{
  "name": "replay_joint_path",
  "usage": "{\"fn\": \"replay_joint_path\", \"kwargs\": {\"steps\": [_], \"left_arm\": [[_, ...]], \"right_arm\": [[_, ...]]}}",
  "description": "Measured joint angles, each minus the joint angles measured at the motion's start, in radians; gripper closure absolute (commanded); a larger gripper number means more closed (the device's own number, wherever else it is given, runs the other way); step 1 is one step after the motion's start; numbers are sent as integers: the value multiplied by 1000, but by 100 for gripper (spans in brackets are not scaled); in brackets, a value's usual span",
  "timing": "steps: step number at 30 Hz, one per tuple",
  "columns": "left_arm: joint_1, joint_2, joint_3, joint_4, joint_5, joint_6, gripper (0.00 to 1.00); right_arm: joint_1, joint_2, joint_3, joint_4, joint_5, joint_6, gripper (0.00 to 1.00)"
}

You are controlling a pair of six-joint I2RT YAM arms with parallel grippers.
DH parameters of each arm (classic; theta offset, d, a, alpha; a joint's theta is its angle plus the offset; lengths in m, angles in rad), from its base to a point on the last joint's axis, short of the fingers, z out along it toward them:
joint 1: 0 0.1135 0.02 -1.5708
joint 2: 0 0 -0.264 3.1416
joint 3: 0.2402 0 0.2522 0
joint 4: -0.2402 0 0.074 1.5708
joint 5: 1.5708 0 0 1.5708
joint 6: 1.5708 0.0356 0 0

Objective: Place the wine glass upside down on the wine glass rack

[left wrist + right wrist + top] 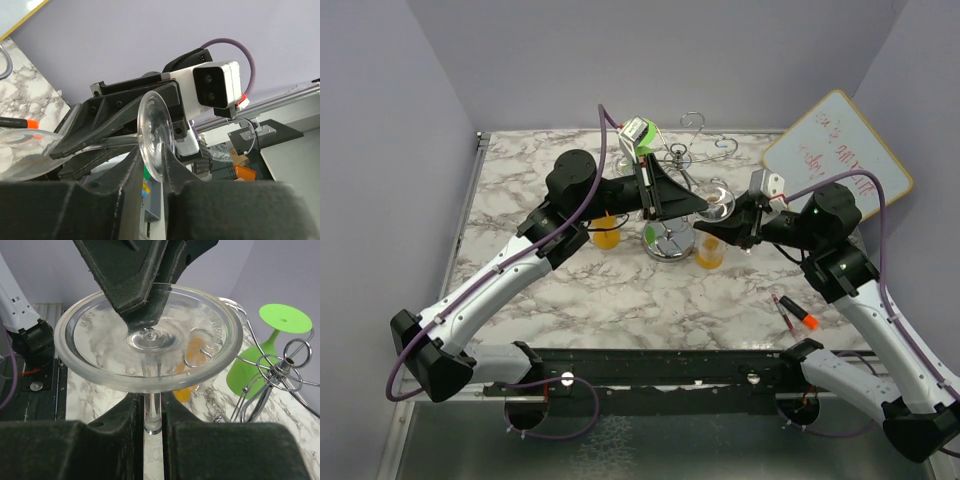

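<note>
The robot's left gripper is squeezing the foot that has to sit on the rack, so it needs to move away before the right gripper slides the stem into the hook.
A clear wine glass hangs in the air just right of the chrome wine glass rack, whose curled hook arms spread above its pole. My left gripper is shut on the rim of the glass's round foot. My right gripper is shut on the stem, just under the foot. In the left wrist view my left gripper pinches the foot edge-on. In the right wrist view my right gripper clamps the stem, and the rack stands to the right.
A green wine glass hangs upside down on the rack. Orange glasses sit left and right of the rack base. A red marker lies at front right. A whiteboard leans at back right.
</note>
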Motion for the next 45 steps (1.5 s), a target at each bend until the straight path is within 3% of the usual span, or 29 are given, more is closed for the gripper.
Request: {"fn": "replay_joint_path", "kwargs": {"steps": [4,8,13,20,24,29,32,34,39,43,45], "left_arm": [[-1,-21,-16,-14,-4,-6,100],[-2,-26,-23,-18,-7,-33,100],[-2,-40,-53,-13,-23,-106,100],[-5,-47,-73,-40,-40,-159,100],[-8,-66,-89,-42,-42,-199,100],[-7,-96,-100,-43,-58,-219,100],[-7,-107,-111,-48,-65,-223,100],[-5,-109,-118,-51,-73,-227,100],[1,-113,-134,-50,-90,-238,100],[2,-118,-145,-46,-100,-248,100],[2,-118,-146,-43,-101,-251,100]], "right_arm": [[0,7,0,0,-29,-28,99],[0,10,-2,-1,-37,-51,97],[0,13,-10,-1,-35,-43,69],[0,-68,-135,109,-13,66,57],[0,-143,-180,153,1,108,57],[0,-148,-185,199,3,138,81],[-1,-128,-197,236,5,164,88],[-1,-116,-205,252,4,176,88],[-2,-84,-214,288,4,194,74],[-1,-70,-231,329,1,223,74],[-1,-67,-244,358,0,236,79]]}}
